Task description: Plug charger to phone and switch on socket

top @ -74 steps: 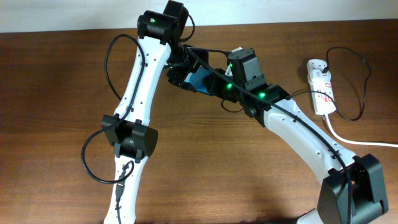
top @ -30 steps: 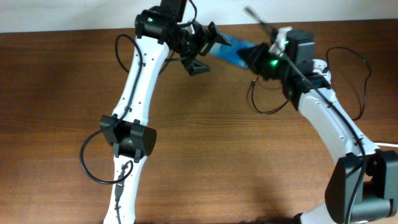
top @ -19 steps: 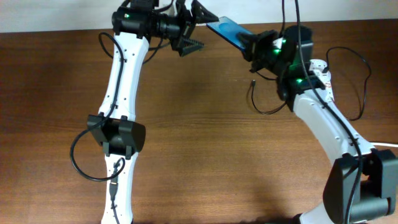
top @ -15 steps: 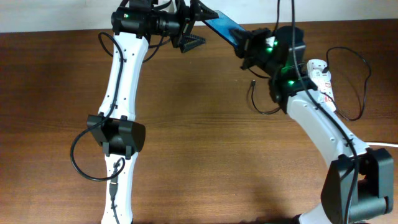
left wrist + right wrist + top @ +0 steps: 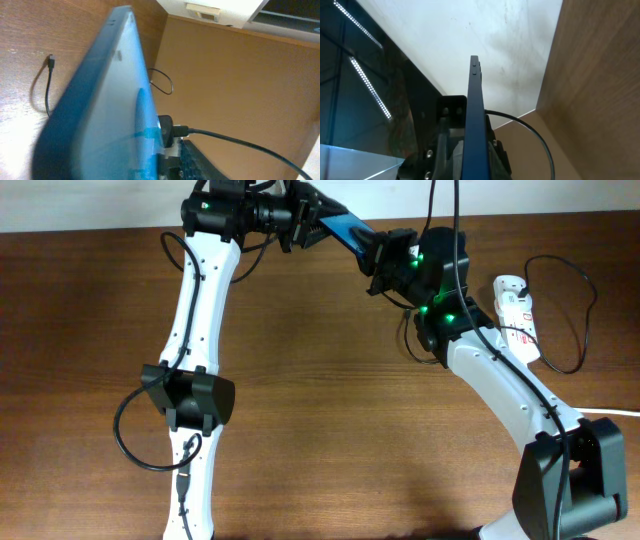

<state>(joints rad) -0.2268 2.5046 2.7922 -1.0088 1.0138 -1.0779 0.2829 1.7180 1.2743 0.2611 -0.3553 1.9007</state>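
Note:
My two grippers are both holding the phone (image 5: 347, 229) while the charger's loose end lies free. My right gripper should leave the phone to my left gripper and pick up that end of the charger.
The phone (image 5: 346, 229), with a blue screen, is held up in the air over the back of the table, between both grippers. My left gripper (image 5: 312, 218) is closing on its left end, and the phone (image 5: 107, 115) fills the left wrist view. My right gripper (image 5: 381, 258) is shut on its right end, and the right wrist view shows the phone (image 5: 475, 115) edge-on between the jaws. The charger (image 5: 584, 300), a thin black cable, loops from the socket (image 5: 517, 320) at the right. Its free end (image 5: 48, 85) lies on the table.
The socket's thick white cord (image 5: 590, 409) runs off the right edge. My right arm (image 5: 500, 385) crosses the right half of the brown wooden table (image 5: 330, 440). My left arm (image 5: 195, 330) stands along the left side.
The right gripper has carried the phone up and back. Over the last half second the right gripper and phone shifted slightly left.

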